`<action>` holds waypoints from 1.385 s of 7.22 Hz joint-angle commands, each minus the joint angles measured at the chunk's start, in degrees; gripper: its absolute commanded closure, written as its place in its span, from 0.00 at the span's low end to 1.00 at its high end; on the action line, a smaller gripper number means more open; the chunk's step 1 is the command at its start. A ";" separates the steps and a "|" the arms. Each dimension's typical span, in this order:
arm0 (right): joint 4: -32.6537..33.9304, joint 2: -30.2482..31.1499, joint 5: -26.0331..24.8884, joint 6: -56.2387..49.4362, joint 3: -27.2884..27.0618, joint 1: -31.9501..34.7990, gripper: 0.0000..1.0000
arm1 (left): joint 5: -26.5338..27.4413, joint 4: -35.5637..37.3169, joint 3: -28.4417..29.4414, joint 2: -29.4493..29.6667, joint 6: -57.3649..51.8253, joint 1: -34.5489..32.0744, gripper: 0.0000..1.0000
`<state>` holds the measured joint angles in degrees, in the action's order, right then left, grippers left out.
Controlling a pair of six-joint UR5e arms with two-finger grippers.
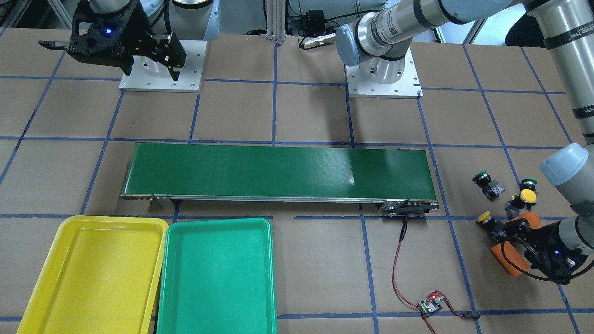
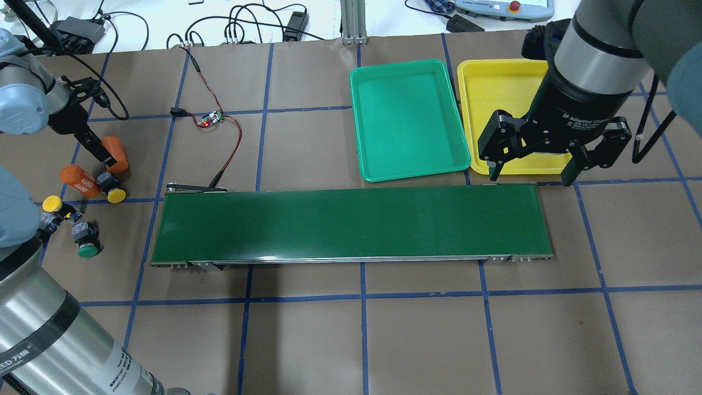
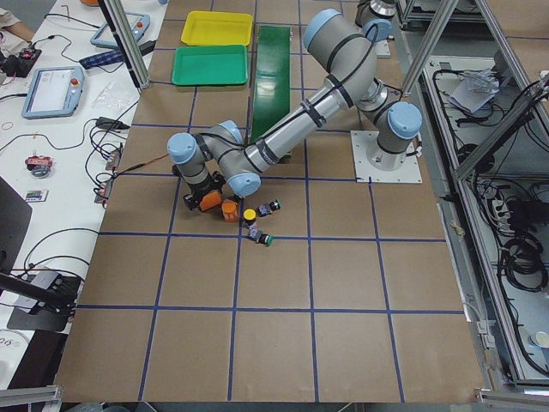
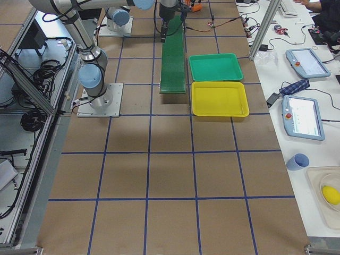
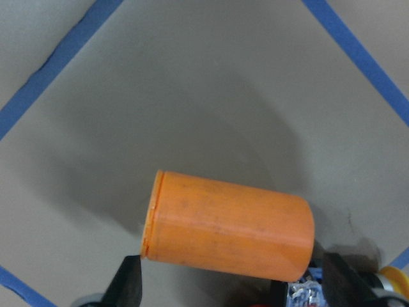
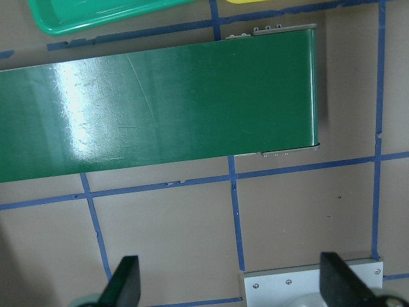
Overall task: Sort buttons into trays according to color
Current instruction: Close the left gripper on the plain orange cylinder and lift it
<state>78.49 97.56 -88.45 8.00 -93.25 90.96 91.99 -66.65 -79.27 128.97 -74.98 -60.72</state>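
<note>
My right gripper (image 1: 165, 54) will have the orange cylinder (image 1: 511, 260) brought toward it by the belt when I place the cylinder, because this gripper waits open near the conveyor's other end.
Four buttons lie together past the conveyor's end: a yellow-capped one (image 1: 485, 218), another yellow one (image 1: 526, 197), and two green-capped ones (image 1: 482, 176) (image 1: 529, 182). My left gripper (image 5: 233, 286) is low among them. It stands open, with an orange cylinder (image 5: 230, 224) lying on the table between its wide-apart fingers. My right gripper (image 2: 529, 174) hangs open and holds nothing, high above the conveyor's other end. The green tray (image 2: 408, 120) lies beside the yellow one. Both trays hold nothing.
The long dark-green conveyor belt (image 1: 278, 169) runs across the table's middle. A second orange cylinder printed "4680" (image 2: 79, 181) lies against a yellow button. A small circuit board (image 1: 429, 306) with red and black wires sits near the conveyor's end.
</note>
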 commanded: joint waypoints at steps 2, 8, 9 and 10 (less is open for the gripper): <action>0.00 0.00 0.03 0.00 0.00 0.00 0.00 | 0.38 0.29 -0.09 0.23 -2.78 -0.54 0.00; 0.00 0.00 -0.23 -0.09 0.00 -0.08 0.00 | -0.23 0.47 -0.27 0.50 -3.95 -0.98 0.00; 0.00 0.00 -0.15 0.00 0.00 0.00 0.00 | 0.03 0.47 -0.53 0.58 -3.34 -1.85 0.20; 0.00 0.00 -0.23 0.00 0.00 0.00 0.00 | 0.47 0.64 -0.62 0.50 -3.86 -2.56 0.50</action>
<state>78.49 97.56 -88.63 7.97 -93.25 90.94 92.08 -66.12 -79.71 129.47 -78.65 -62.45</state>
